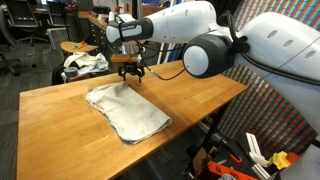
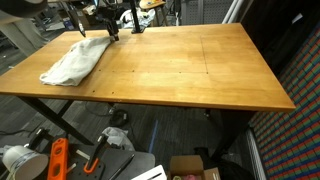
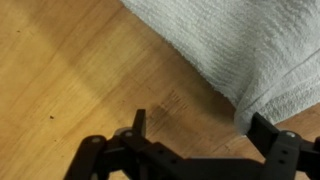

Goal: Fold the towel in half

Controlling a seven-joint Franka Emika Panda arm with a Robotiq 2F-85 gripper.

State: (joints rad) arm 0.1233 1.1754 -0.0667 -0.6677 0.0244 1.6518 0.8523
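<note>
I should move my gripper farther over the towel [image 3: 262, 62] before I close it, because the towel's corner [image 3: 244, 118] rests against one finger and the open fingers have wood between them.
The towel [image 1: 127, 111] is a light-grey cloth lying flat and folded over on the wooden table [image 1: 190, 100]; it also shows near the table's far left corner [image 2: 75, 60]. My gripper [image 1: 132, 74] hovers just above the towel's far edge, jaws spread, holding nothing. In the wrist view the towel [image 3: 250, 45] fills the upper right, and its corner lies beside the right finger [image 3: 263, 128]. The gripper [image 3: 200, 125] stands open over bare wood.
A white-and-dark patterned cloth bundle [image 1: 84, 64] lies beyond the table's far corner. Chairs and office clutter stand behind. Boxes and tools [image 2: 60, 158] sit beside the table's near edge. Most of the tabletop [image 2: 190, 65] is bare wood.
</note>
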